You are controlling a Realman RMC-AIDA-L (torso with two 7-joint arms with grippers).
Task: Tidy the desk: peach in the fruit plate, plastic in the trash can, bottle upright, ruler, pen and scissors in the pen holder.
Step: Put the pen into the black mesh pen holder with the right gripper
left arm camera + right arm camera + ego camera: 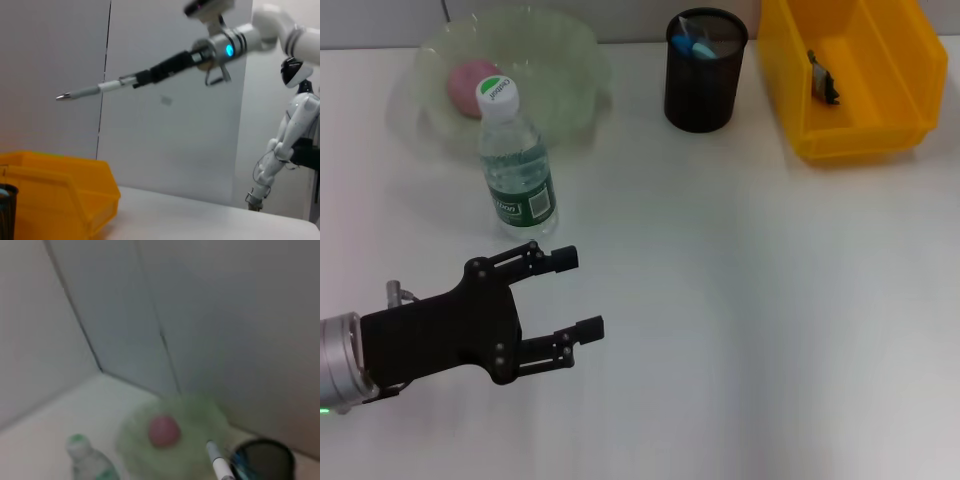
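Note:
The pen's tip (64,96) is well ahead of my right gripper's fingers and there is room in the pen holder's opening (722,34), so the gripper should keep going down and let go of the pen there.
My left gripper (582,293) is open and empty, low over the near left of the table, in front of the upright water bottle (517,165). The pink peach (470,80) lies in the clear fruit plate (570,60). The black pen holder (705,85) holds blue items. The left wrist view shows my right gripper (150,75) raised high and shut on a grey pen (95,90). In the right wrist view the pen's tip (216,460) points up the picture beside the pen holder (262,460), with the peach (163,430) and the bottle (87,460) also in sight.
A yellow bin (850,130) stands at the back right with a small dark item (823,78) inside; it also shows in the left wrist view (60,190). The white table (770,330) stretches from the middle to the right.

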